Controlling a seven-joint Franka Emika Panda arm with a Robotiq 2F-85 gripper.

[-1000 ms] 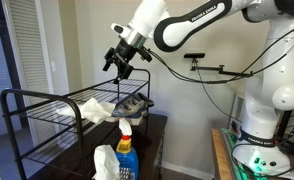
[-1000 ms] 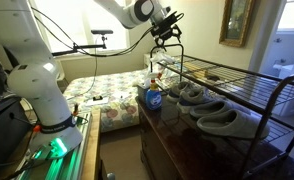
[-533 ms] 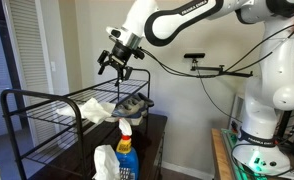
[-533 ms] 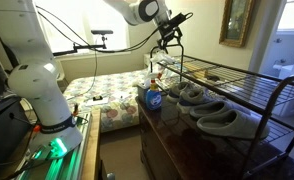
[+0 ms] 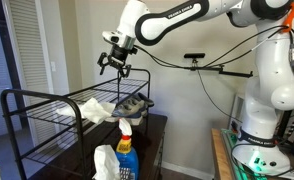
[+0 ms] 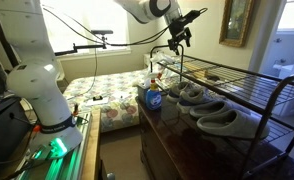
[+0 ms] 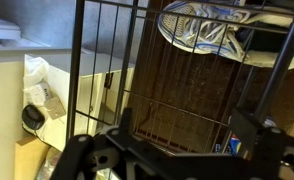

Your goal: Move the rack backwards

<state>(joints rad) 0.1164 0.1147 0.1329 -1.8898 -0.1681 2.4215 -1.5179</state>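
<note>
My open gripper is high up and crooked to the rack's rods. I should turn it square with them and bring it down toward the shelf (image 5: pixel 103 91) before I move the rack.
The black wire rack (image 5: pixel 62 105) stands on a dark wooden cabinet; it shows in both exterior views, with its long slatted shelf (image 6: pixel 227 85) and rounded end loops. My gripper (image 5: pixel 114 62) hangs open and empty in the air above the rack's far end, apart from it; it also shows in an exterior view (image 6: pixel 177 36). In the wrist view the open gripper (image 7: pixel 182 140) looks down through the rack's rods (image 7: pixel 107 60). A white cloth (image 5: pixel 97 110) lies on the shelf.
A blue spray bottle (image 5: pixel 125 150) and a box of white tissues (image 5: pixel 105 163) stand in front of the rack. Grey slippers (image 6: pixel 212 115) lie under the shelf. A bed (image 6: pixel 102 95) lies behind. The robot base (image 5: pixel 262 120) stands beside the cabinet. A framed picture (image 6: pixel 237 22) hangs on the wall.
My gripper has sunk slightly and moved away from the rack's end, towards the far side, still open and empty. The rack has not moved.
</note>
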